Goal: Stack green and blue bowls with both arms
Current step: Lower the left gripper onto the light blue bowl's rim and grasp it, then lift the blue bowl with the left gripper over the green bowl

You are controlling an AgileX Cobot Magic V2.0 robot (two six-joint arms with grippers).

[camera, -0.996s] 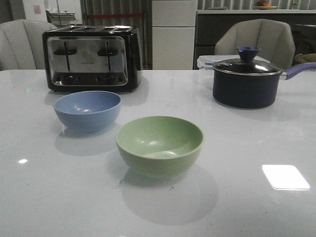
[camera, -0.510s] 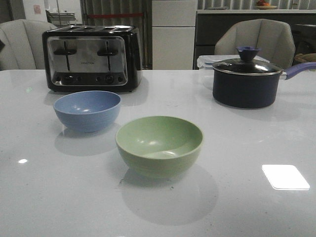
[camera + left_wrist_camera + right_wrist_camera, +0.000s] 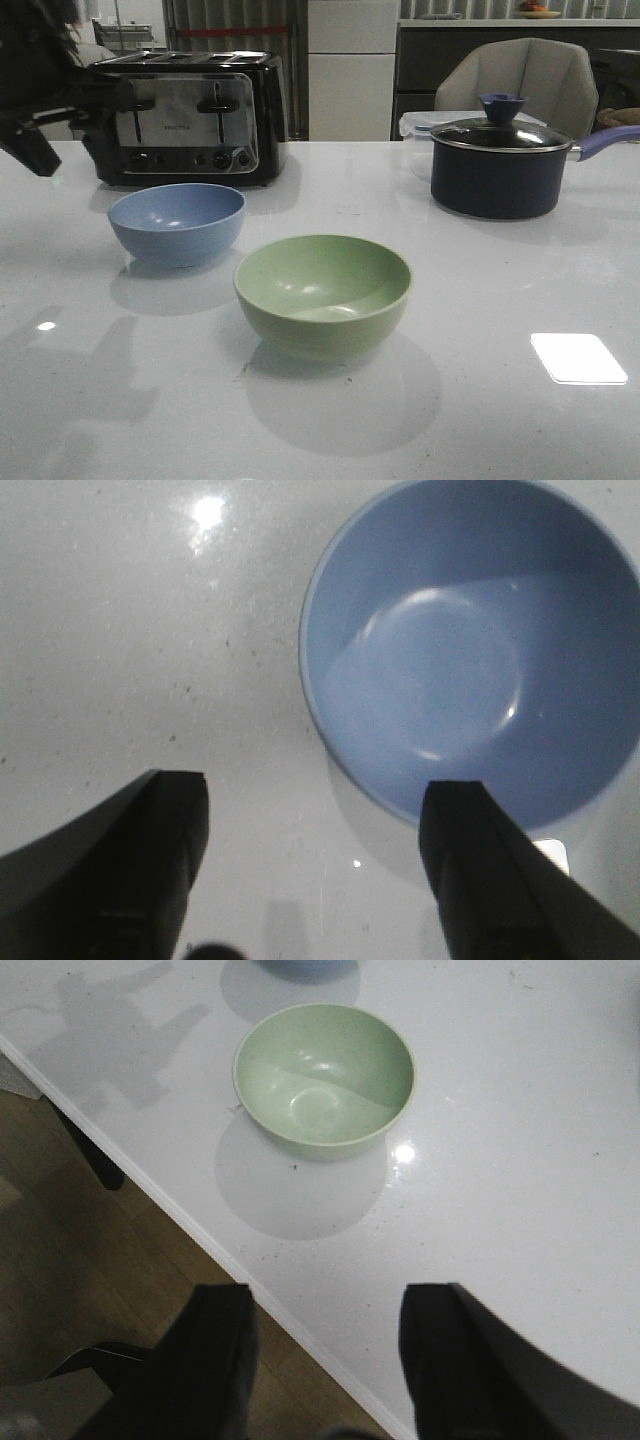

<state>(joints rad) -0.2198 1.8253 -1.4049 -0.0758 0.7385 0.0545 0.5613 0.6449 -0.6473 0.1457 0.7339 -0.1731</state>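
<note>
The green bowl's rounded walls (image 3: pixel 322 322) match those of the blue bowl (image 3: pixel 177 225), so the blue bowl will sink partway in and its rim will stay above when the robot lowers it inside.
The dusty blue bowl (image 3: pixel 178 222) sits upright and empty on the white table, left of centre. The sage green bowl (image 3: pixel 322 295) sits upright and empty nearer the front, apart from it. My left arm shows as a dark blur at the far left, and its gripper (image 3: pixel 45 150) hangs above the table, left of the blue bowl. In the left wrist view the gripper (image 3: pixel 315 810) is open and empty beside the blue bowl (image 3: pixel 470 650). My right gripper (image 3: pixel 325 1305) is open and empty over the table's front edge, short of the green bowl (image 3: pixel 325 1075). It is out of the front view.
A black and steel toaster (image 3: pixel 185 115) stands behind the blue bowl. A dark lidded saucepan (image 3: pixel 497 165) with a blue handle stands at the back right, with a clear container (image 3: pixel 415 125) behind it. The table's front edge (image 3: pixel 260 1300) runs under my right gripper, wooden floor beyond.
My left arm has come into the front view at the upper left and casts a shadow on the table. Both bowls stay where they were.
</note>
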